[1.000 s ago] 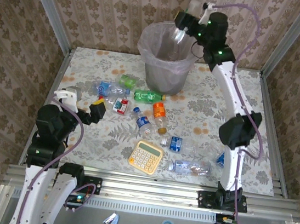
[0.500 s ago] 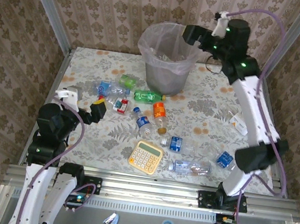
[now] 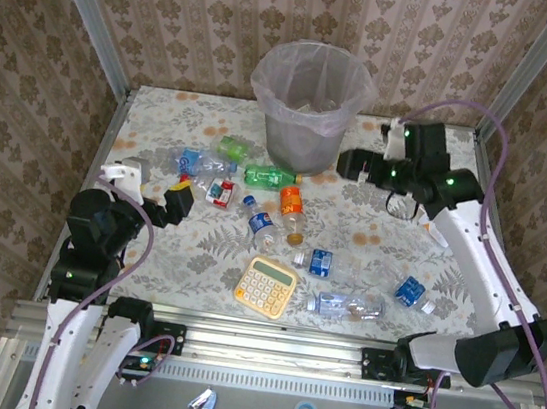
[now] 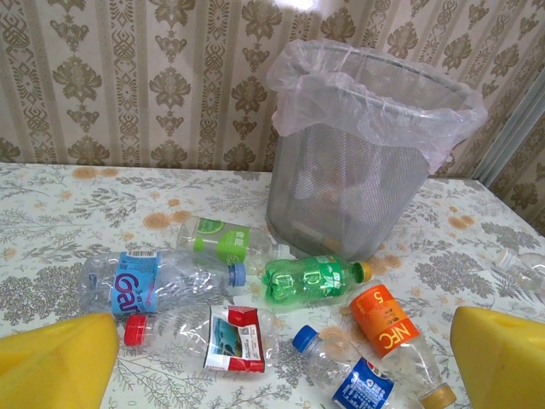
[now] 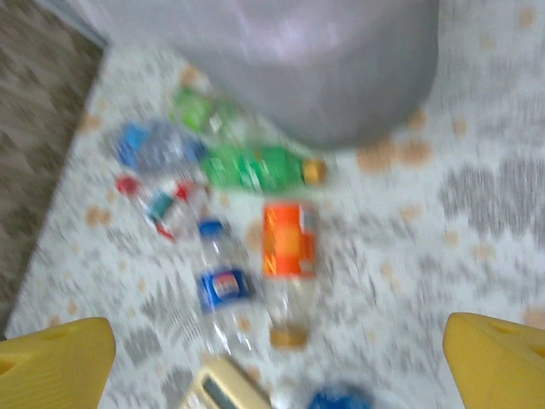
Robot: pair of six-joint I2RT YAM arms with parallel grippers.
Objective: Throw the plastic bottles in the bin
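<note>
I should keep moving my right gripper toward its label (image 3: 321, 262) until the fingers are on both sides of it, as the white-capped, blue-labelled bottle (image 3: 330, 264) nearest the calculator is clear of its neighbours.
Several plastic bottles lie in the middle of the table: a green one (image 3: 272, 175) (image 4: 315, 279), an orange-labelled one (image 3: 292, 205) (image 5: 289, 240) and a blue-labelled one (image 3: 261, 223) (image 5: 223, 285) among them. The grey bin (image 3: 302, 138) (image 4: 349, 200), lined with a pinkish bag, stands at the back. My right gripper (image 3: 349, 164) (image 5: 281, 366) hangs open and empty to the right of the bin, above the table. At the left, short of the bottles, my left gripper (image 3: 175, 200) (image 4: 281, 375) is open and empty too.
A yellow calculator (image 3: 267, 286) lies near the front edge among more bottles (image 3: 346, 305). A blue-labelled bottle (image 3: 409, 290) rests at the right. Patterned walls and metal posts close in the table's sides and back.
The right arm swung from above the bin down to its right side. The clear bottle it held over the bin a second ago is gone from its jaws. The left arm stayed still.
</note>
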